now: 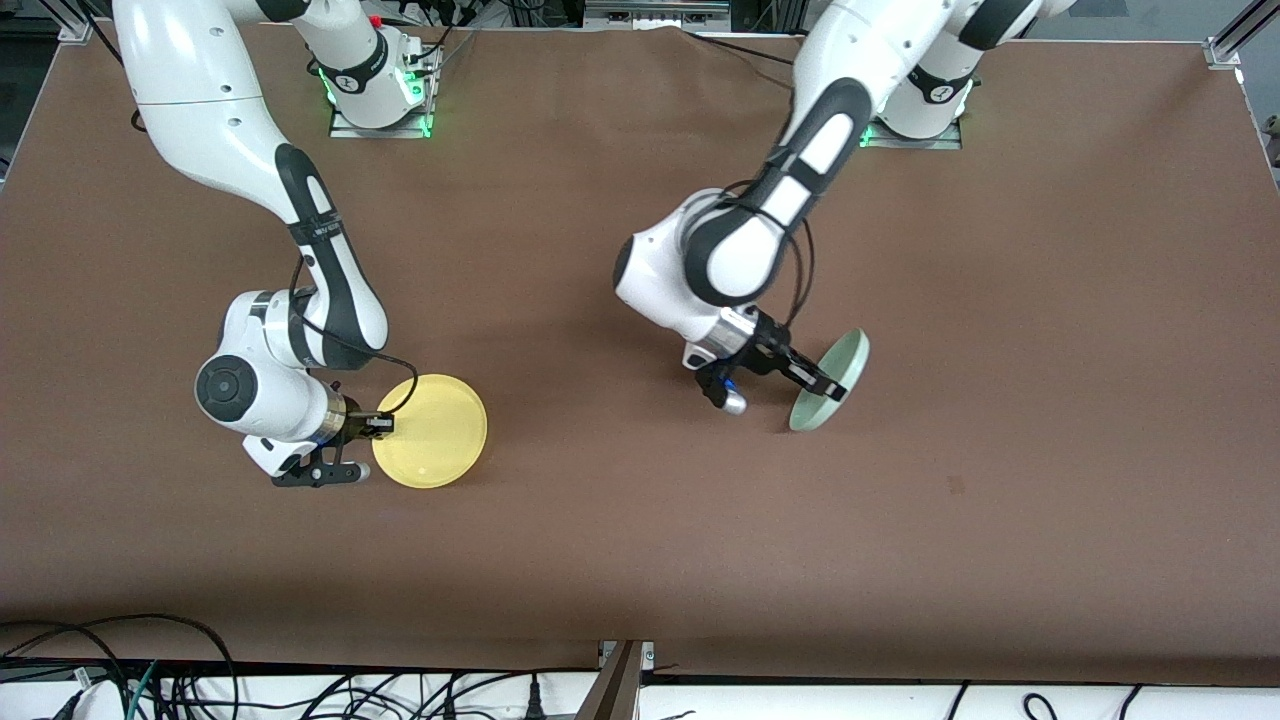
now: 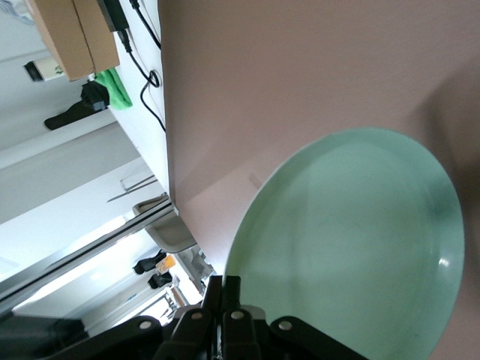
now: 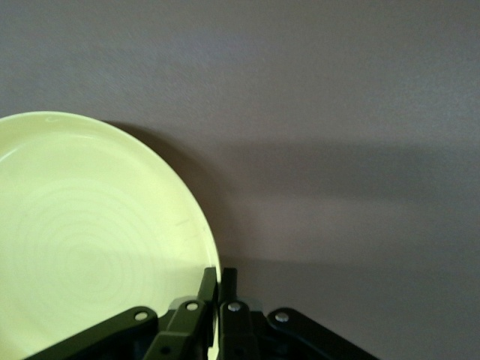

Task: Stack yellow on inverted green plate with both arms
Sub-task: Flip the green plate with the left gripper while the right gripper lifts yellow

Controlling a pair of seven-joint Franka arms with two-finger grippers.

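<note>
The pale green plate is tilted on its rim, so next my left gripper puts it down upside down and moves away before my right gripper brings the yellow plate.
The yellow plate [image 1: 432,431] lies nearly flat, toward the right arm's end of the table. My right gripper [image 1: 382,424] is shut on its rim; the right wrist view shows the plate [image 3: 82,247] with its rim pinched between the fingers [image 3: 209,286]. The pale green plate [image 1: 828,382] is tilted steeply on edge, its lower rim at the table, toward the left arm's end. My left gripper [image 1: 833,388] is shut on its rim. The left wrist view shows its hollow face [image 2: 352,247] and my closed gripper [image 2: 223,285].
The brown table [image 1: 640,520] stretches wide between and around the two plates. Cables and a frame post [image 1: 620,680] lie along the table's edge nearest the camera. The arm bases [image 1: 380,95] stand at the table's farthest edge.
</note>
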